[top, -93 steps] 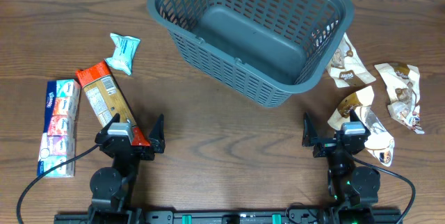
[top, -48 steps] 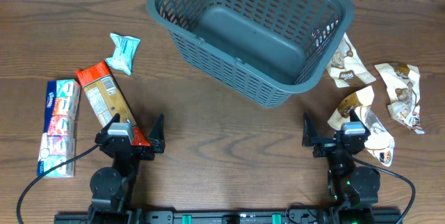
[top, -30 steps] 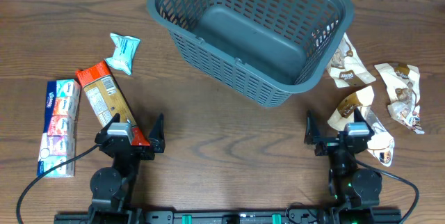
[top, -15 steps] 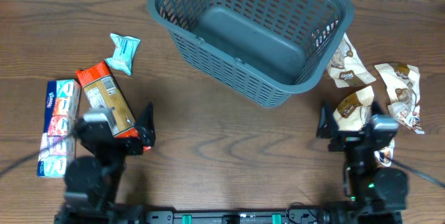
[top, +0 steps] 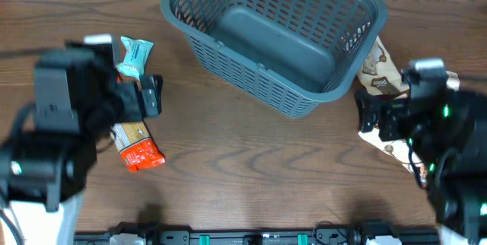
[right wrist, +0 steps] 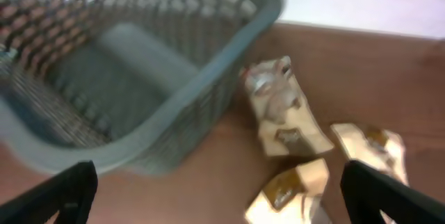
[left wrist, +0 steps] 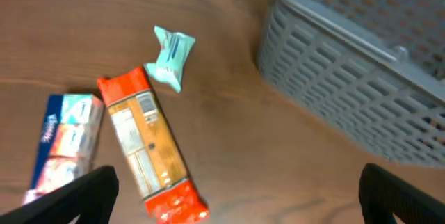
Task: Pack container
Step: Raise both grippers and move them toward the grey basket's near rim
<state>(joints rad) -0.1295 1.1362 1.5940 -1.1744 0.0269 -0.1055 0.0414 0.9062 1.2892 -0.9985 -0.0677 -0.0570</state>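
My left gripper should hook the container's rim (top: 185, 29) near the teal pack and turn the container square before packing, because the container's front side (top: 245, 74) slants across the table.
The container (top: 245, 77) is a large dark grey slotted basket at the far middle of the table, with nothing in it. It also shows in the left wrist view (left wrist: 334, 71) and the right wrist view (right wrist: 174, 147). My left gripper (top: 148, 97) is open and empty, raised above an orange-red cracker pack (top: 138, 147) and near a teal snack pack (top: 135, 53). In the left wrist view the jaws (left wrist: 236, 203) are wide apart. My right gripper (top: 377, 116) is open and empty, raised over brown-and-white snack packs (top: 378, 74); its jaws (right wrist: 222, 203) are wide apart.
The left wrist view shows the cracker pack (left wrist: 149, 147), the teal pack (left wrist: 169, 57) and a tissue multipack (left wrist: 62, 140), which my left arm hides from overhead. Three crumpled brown packs (right wrist: 281, 109) lie right of the basket. Bare wood lies in front of the basket.
Both arms have risen from the near edge and moved away from it: the left over the cracker and tissue packs, the right over the brown packs. Nothing was taken hold of.
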